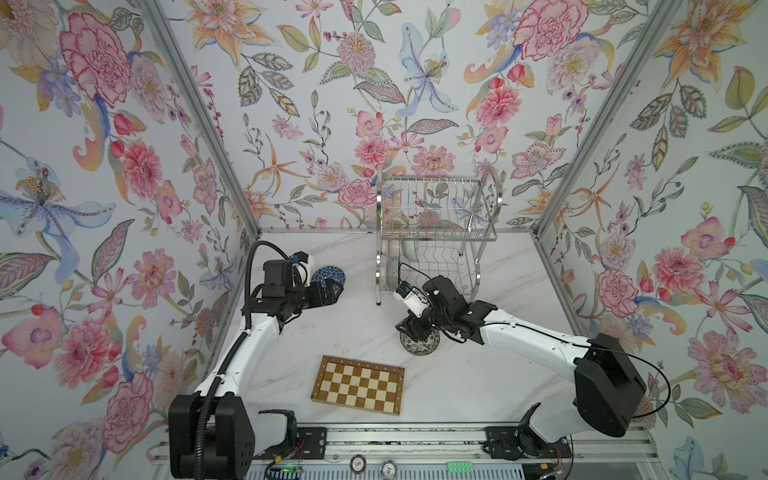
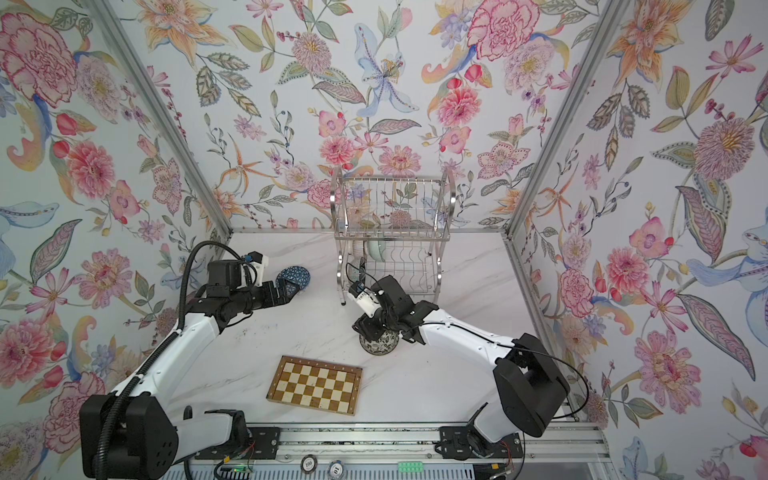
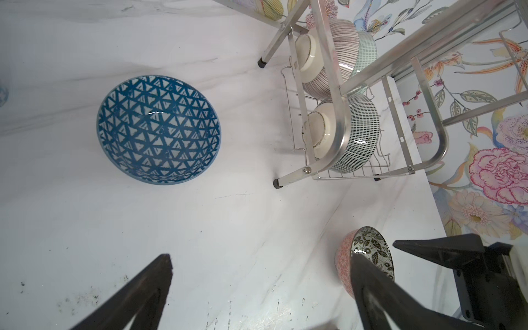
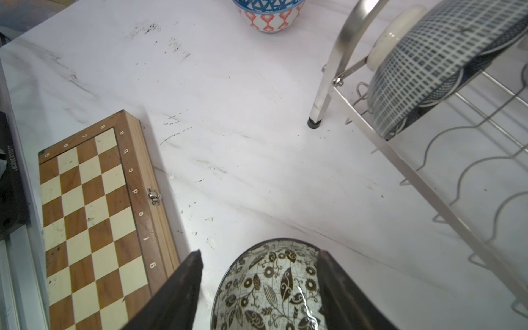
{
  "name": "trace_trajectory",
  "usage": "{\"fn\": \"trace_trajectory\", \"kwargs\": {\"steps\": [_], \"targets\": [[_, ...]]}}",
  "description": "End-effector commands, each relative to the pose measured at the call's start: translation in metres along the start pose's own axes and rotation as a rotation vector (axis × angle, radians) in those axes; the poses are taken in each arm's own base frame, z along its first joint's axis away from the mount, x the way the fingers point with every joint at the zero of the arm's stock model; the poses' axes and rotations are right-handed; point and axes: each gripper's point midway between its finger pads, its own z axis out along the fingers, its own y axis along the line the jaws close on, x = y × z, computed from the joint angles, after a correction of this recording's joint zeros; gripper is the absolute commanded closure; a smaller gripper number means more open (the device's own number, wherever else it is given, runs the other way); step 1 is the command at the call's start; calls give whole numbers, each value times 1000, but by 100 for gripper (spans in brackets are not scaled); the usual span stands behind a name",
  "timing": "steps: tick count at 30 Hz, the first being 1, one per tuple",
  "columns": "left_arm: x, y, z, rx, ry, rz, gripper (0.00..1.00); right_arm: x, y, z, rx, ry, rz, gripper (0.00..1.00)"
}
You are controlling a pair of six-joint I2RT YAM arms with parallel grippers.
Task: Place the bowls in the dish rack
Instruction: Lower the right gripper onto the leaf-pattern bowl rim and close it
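The checkered board and floral bowl have a free gap (image 4: 207, 235) between them, so my right gripper keeps lowering its open fingers until they straddle the floral bowl's rim (image 4: 222, 281) there.
The blue lattice bowl (image 1: 328, 276) (image 2: 294, 277) (image 3: 158, 130) stands upright on the table at the back left. My left gripper (image 1: 334, 290) (image 3: 261, 257) hovers just in front of it, open and empty. Nearer the middle, the black-and-white floral bowl (image 1: 420, 345) (image 2: 379, 345) (image 4: 268, 285) sits on the table. My right gripper (image 1: 410, 328) (image 4: 260, 253) points down over this bowl and is open: one finger stands clear of the rim, the other covers the opposite rim. The dish rack (image 1: 436, 237) (image 3: 331, 71) (image 4: 400, 160) holds three bowls on edge in its lower tier.
A checkered wooden board (image 1: 357, 384) (image 4: 94, 214) lies flat at the table's front, close to the right gripper. The rack's legs stand just behind the right arm's wrist. Floral walls enclose the table on three sides.
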Motion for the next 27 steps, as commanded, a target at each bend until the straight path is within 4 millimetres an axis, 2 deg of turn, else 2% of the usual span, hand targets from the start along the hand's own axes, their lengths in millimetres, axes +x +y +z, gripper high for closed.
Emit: {"fn": "trace_trajectory", "kwargs": {"steps": [1,5,8,17,27], "targets": [[-17,14,-10,-52,-102,-36,1,10,8,0,-4,82,-49,35],[-18,46,-18,-239,-121,-48,1,13,15,-3,6,112,-71,35],[-19,59,-24,-318,-135,-42,1,18,21,-4,10,143,-84,35],[-17,72,-30,-400,-145,-47,1,36,33,-13,34,291,-116,37],[-17,92,-43,-532,-173,-66,1,56,35,-10,122,500,-162,40]]}}
